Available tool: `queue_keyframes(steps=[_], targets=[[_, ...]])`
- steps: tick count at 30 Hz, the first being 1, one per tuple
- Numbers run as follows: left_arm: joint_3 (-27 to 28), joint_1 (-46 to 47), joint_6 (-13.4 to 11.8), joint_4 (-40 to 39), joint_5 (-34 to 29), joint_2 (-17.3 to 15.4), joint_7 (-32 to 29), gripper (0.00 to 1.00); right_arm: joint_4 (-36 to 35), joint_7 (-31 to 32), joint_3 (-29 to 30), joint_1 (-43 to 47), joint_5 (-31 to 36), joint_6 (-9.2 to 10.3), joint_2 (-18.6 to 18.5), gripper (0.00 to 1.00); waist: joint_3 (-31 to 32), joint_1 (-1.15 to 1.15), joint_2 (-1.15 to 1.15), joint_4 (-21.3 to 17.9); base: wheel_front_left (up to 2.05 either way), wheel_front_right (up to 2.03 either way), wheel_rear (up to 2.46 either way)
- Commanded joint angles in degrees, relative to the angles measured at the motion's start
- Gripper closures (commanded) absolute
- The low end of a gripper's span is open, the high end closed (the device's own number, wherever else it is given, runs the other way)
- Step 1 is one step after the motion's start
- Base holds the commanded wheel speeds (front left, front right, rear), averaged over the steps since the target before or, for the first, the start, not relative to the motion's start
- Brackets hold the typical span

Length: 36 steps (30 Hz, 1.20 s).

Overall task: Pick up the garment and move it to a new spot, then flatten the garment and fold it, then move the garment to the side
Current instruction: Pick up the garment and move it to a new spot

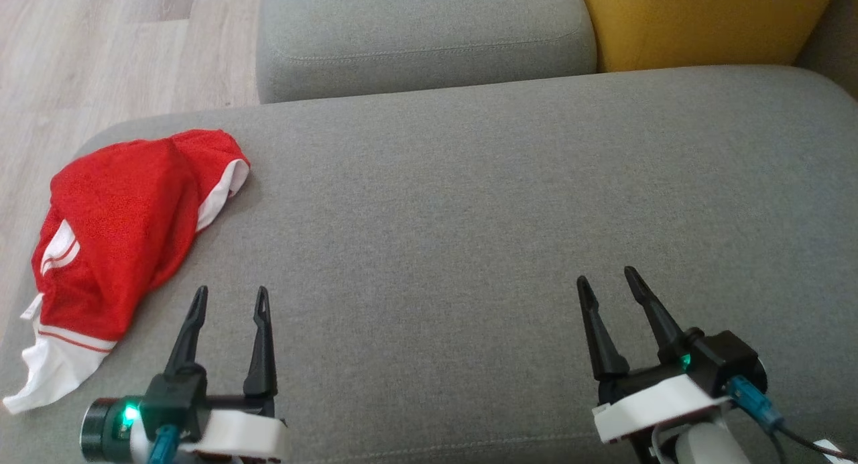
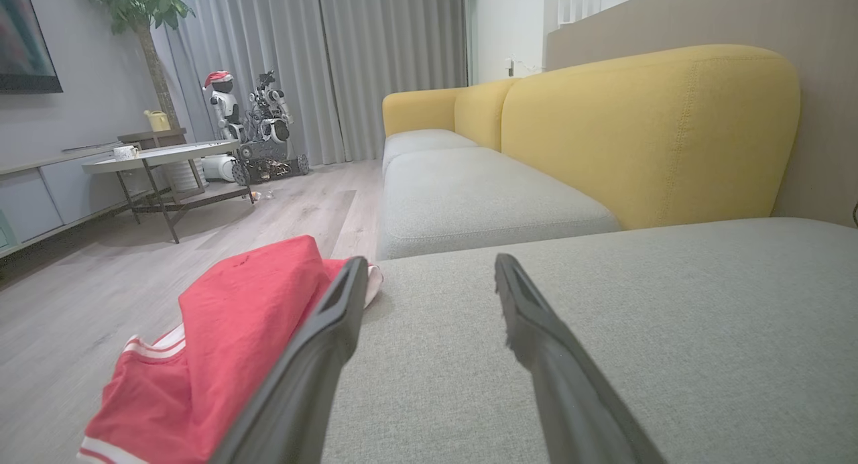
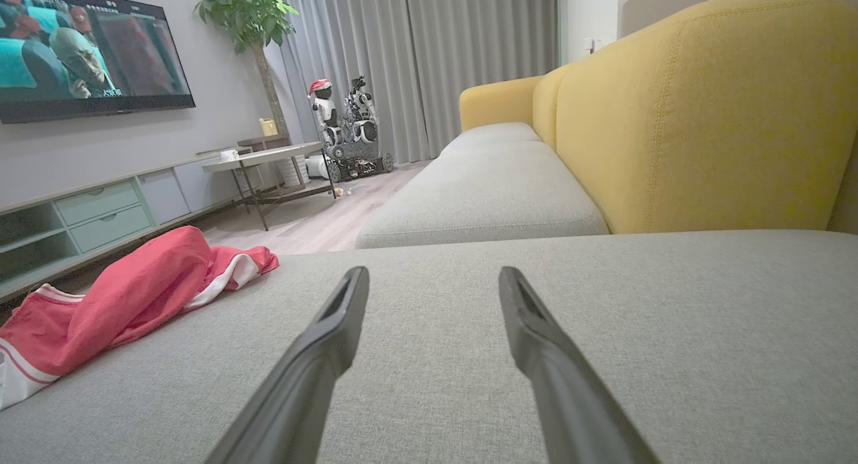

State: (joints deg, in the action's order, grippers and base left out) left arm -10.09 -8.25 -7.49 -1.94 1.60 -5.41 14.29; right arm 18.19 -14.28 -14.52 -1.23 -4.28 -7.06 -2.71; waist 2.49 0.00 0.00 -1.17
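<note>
I should expect a second piece to stay behind when I pick up the garment, because plain white trim (image 1: pixel 222 194) sticks out past the garment's red fold (image 1: pixel 129 192).
The garment (image 1: pixel 114 236) is red with white trim and stripes, bunched in a heap at the left end of the grey sofa cushion (image 1: pixel 509 216). It also lies left of centre in the left wrist view as the garment (image 2: pixel 221 343) and far left in the right wrist view as the garment (image 3: pixel 127 296). My left gripper (image 1: pixel 231 300) hovers open just right of the heap's near end, nothing between its fingers. Over the bare cushion at the lower right, my right gripper (image 1: pixel 606 279) stands open and holds nothing.
A second grey seat cushion (image 1: pixel 422 35) lies beyond, with a yellow backrest (image 1: pixel 704 21) at the upper right. Wooden floor (image 1: pixel 100 48) drops off past the cushion's left edge. A round table (image 2: pixel 161 159), a parked robot (image 2: pixel 258 129) and a TV (image 3: pixel 87 48) stand across the room.
</note>
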Motion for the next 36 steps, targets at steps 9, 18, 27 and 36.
queue_keyframes(steps=[9, 18, 27, 36], targets=[[3.03, 1.81, -0.42, -0.92, -1.13, 0.5, 0.71, 0.0, -1.71, -0.72, -0.62, -2.34, -0.52, -0.43, -0.17, 0.0, -0.3, 0.0, 0.0, 1.2, 0.0, 0.0, 0.0], [3.92, 1.96, -1.35, -2.24, -0.71, 0.92, 0.71, 0.0, -2.49, -0.72, 0.27, -1.45, -0.41, -0.43, -0.17, 0.0, -0.49, 0.0, 0.0, 5.54, 0.0, 0.0, 0.0], [4.78, 0.93, -0.59, -3.18, -0.08, 1.37, 0.71, 0.0, -3.25, -0.72, 0.45, -0.6, -0.46, -0.43, -0.17, 0.0, -0.56, 0.0, 0.0, 12.06, 0.0, 0.0, 0.0], [6.93, 0.23, -1.21, -5.25, -0.49, 1.69, 0.71, 0.0, -3.74, -0.72, 0.33, 0.33, -0.69, -0.43, -0.17, 0.0, 0.07, 0.0, 0.0, 18.22, 0.0, 0.0, 0.0]])
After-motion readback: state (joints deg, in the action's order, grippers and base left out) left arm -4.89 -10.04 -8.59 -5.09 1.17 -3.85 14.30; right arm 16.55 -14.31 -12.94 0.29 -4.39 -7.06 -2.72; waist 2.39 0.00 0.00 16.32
